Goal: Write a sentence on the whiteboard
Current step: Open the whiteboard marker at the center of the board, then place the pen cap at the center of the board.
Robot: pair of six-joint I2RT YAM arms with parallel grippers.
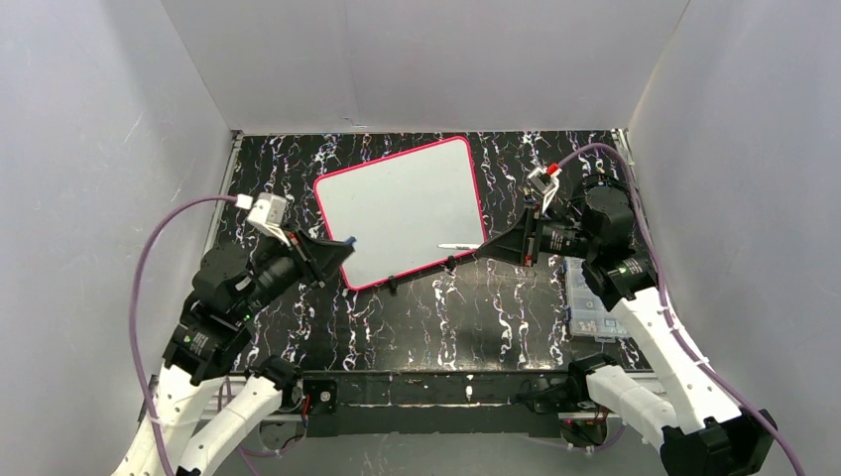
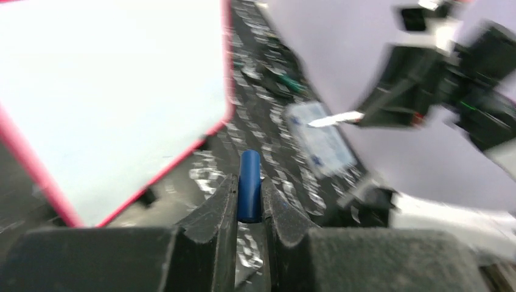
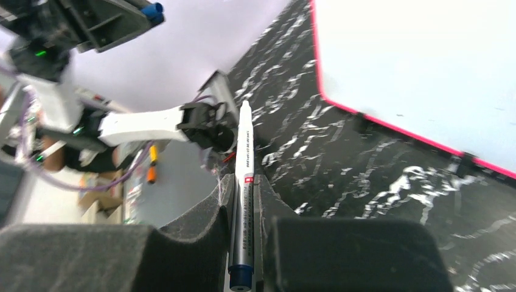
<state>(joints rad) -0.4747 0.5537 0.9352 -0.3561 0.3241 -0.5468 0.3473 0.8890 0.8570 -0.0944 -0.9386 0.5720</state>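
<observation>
The blue marker cap is clear of the pen's tip (image 1: 442, 246), so the robot's left gripper should keep moving down to the open table (image 1: 330, 293) next to the whiteboard and let go of the cap there.
The whiteboard (image 1: 402, 208) lies tilted on the black marbled table, white with a pink-red frame and no writing on it. It also shows in the left wrist view (image 2: 115, 91) and the right wrist view (image 3: 426, 67). My left gripper (image 1: 342, 246) is at the board's near left corner, shut on a blue marker cap (image 2: 249, 185). My right gripper (image 1: 484, 246) is at the board's near right corner, shut on a white marker pen (image 3: 243, 182) whose tip (image 1: 443, 246) reaches over the board's lower right part. No sentence shows on the board.
A clear plastic box (image 1: 590, 302) with blue-printed contents lies on the table at the right, under my right arm. Grey walls enclose the table on three sides. Small black clips (image 1: 393, 285) sit on the board's near edge.
</observation>
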